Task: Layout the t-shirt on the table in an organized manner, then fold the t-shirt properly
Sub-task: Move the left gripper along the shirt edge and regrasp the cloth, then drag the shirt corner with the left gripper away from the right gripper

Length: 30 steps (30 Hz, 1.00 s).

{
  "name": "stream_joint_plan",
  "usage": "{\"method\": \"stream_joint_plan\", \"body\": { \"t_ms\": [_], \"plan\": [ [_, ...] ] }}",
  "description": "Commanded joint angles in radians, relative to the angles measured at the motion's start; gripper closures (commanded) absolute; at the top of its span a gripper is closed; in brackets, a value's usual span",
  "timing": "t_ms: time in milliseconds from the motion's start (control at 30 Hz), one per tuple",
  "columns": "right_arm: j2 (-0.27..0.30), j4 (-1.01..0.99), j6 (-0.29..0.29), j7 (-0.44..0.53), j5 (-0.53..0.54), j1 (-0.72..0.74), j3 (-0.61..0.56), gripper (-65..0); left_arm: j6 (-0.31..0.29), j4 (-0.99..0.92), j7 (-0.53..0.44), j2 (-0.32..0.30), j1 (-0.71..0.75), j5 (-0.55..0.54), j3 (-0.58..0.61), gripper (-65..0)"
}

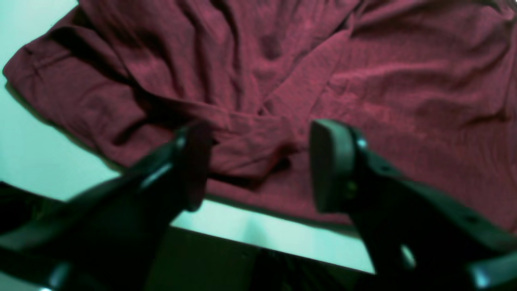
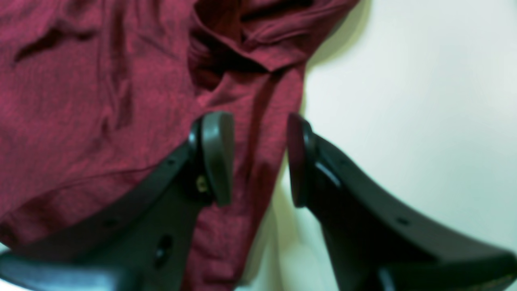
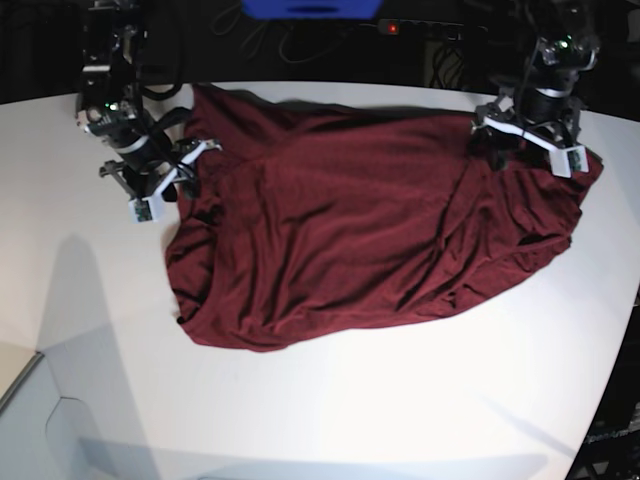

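My left gripper will pull the dark maroon t-shirt's corner, and the corner will open out into a flap, because slack folds bunch up under the gripper.
The dark maroon t-shirt lies spread but wrinkled across the far half of the white table, with folds along its edges. My left gripper hovers over the shirt's far right corner. In the left wrist view it is open, both fingers apart above a bunched fold of the shirt near the table edge. My right gripper is at the shirt's left edge. In the right wrist view it is open, with a strip of the shirt's edge lying under the gap.
A black power strip with a red light and a blue object sit behind the table's far edge. The table's curved edge drops off at the right. A lower ledge shows at the front left corner.
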Motion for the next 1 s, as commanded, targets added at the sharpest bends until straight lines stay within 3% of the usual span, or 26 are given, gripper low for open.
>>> {"method": "stream_joint_plan", "body": {
  "t_ms": [0,167,300,633,967],
  "plan": [
    [0.002,0.014,0.003,0.022,0.006,0.007,0.000,-22.7,0.012,0.019,-0.028,-0.005,-0.009,0.007,-0.051,-38.3],
    [0.001,0.014,0.003,0.022,0.006,0.007,0.000,-22.7,0.012,-0.040,-0.019,-0.008,-0.155,0.007,-0.261,-33.0],
    [-0.001,0.014,0.003,0.022,0.006,0.007,0.000,-22.7,0.010,-0.151,-0.017,-0.023,-0.276,0.009,-0.348,-33.0],
    [-0.001,0.014,0.003,0.022,0.006,0.007,-0.001,-22.7,0.010,-0.418,-0.027,-0.097,-0.433,0.009,-0.348,-33.0],
    [-0.001,0.014,0.003,0.022,0.006,0.007,0.000,-22.7,0.010,-0.498,-0.028,-0.099,-0.510,0.018,-0.348,-30.3]
  ]
}}
